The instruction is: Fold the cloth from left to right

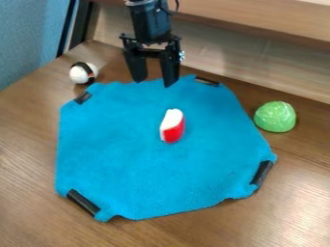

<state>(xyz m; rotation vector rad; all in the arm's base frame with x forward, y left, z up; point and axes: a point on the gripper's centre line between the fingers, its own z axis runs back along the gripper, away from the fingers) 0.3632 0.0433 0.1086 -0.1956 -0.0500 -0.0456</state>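
The red and white object lies near the middle of the cloth. The cloth will fold over and hide the object when I carry the cloth's corner across.
My gripper (153, 83) hangs over the far edge of the cloth at the top of the view, its two fingers apart with nothing between them. The blue cloth (129, 149) lies spread out on the wooden table, with black strips at its corners. Each corner looks turned in or clipped, giving the cloth a roughly eight-sided outline. A red and white object (172, 126) rests on the cloth, a little right of its middle.
A white ball with black and orange markings (82, 73) sits beyond the cloth's far left corner. To the right of the cloth is a green dome-shaped object (275, 116). A wooden ledge (258, 62) runs along the back of the table (26, 159).
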